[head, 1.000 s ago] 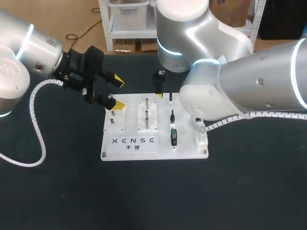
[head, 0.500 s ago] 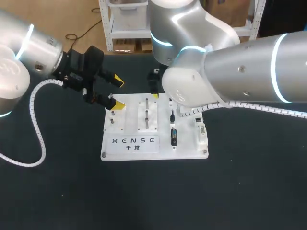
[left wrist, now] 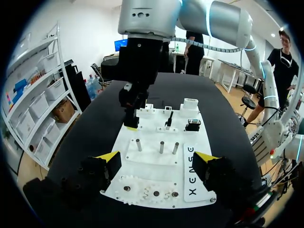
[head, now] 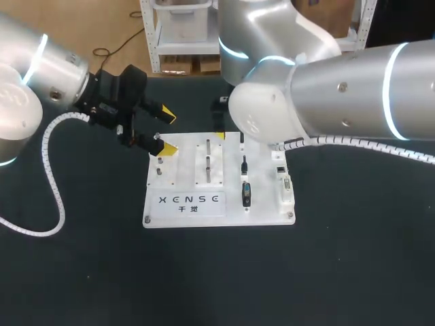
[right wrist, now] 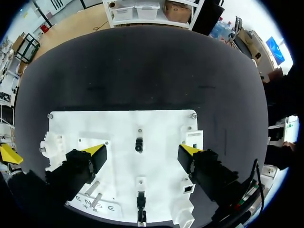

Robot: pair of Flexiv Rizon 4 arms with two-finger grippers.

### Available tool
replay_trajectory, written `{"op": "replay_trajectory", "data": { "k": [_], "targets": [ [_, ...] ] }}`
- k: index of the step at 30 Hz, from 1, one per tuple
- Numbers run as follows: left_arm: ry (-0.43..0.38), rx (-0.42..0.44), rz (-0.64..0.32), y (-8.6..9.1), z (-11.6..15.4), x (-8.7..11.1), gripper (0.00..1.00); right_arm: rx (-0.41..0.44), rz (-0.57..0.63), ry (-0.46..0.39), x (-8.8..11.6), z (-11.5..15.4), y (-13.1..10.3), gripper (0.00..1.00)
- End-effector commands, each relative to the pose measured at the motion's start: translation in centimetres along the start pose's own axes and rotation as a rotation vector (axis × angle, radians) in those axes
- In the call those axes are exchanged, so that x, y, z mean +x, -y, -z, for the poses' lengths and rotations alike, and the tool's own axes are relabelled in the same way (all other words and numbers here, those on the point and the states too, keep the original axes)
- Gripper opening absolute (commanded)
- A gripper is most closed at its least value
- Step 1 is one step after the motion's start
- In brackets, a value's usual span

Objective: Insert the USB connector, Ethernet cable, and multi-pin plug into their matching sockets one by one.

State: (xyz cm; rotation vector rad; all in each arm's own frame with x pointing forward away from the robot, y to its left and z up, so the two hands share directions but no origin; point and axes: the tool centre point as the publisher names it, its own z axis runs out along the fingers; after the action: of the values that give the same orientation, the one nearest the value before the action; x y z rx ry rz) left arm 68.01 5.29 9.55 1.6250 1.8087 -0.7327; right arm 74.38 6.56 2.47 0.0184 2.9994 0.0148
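Note:
I expect the small black USB connector (right wrist: 139, 145) to slide out when I lift, because it stands in a screwed-down white holder (right wrist: 139, 130) that will stay behind.
A white socket board (head: 163, 212) lies mid-table. On its right side a black USB connector (head: 246, 194) and a thin black plug (head: 243, 165) stand in a column, beside a white Ethernet piece (head: 286, 183). My right gripper (right wrist: 142, 153) hangs open over the board's far part, a small black plug (right wrist: 138, 145) below and between its fingers, untouched. From overhead the right arm hides most of this gripper; one yellow fingertip (head: 219, 136) shows. My left gripper (head: 165, 133) stands open at the board's far left corner, holding nothing. Its wrist view shows the open left gripper (left wrist: 157, 159) above the board (left wrist: 156, 168).
Three metal pegs (left wrist: 161, 147) and small white gears (left wrist: 143, 193) sit on the board's left part. The right arm's bulk (head: 319, 102) hangs over the board's back right. A spiral cable (head: 53, 176) from the left arm lies on the dark table (head: 217, 272).
My right arm has shifted a little over the back of the board, its gripper staying almost in place, with the Ethernet piece still in view at the right. The left arm and its open gripper have stayed still.

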Motion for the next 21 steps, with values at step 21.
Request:
{"op": "replay_trajectory", "data": {
  "k": [21],
  "targets": [
    [0.004, 0.0, -0.003, -0.06, -0.07, 0.13, 1.0, 0.0, 0.021, -0.002, 0.26, -0.66, 1.17, 0.82]
  ]
}}
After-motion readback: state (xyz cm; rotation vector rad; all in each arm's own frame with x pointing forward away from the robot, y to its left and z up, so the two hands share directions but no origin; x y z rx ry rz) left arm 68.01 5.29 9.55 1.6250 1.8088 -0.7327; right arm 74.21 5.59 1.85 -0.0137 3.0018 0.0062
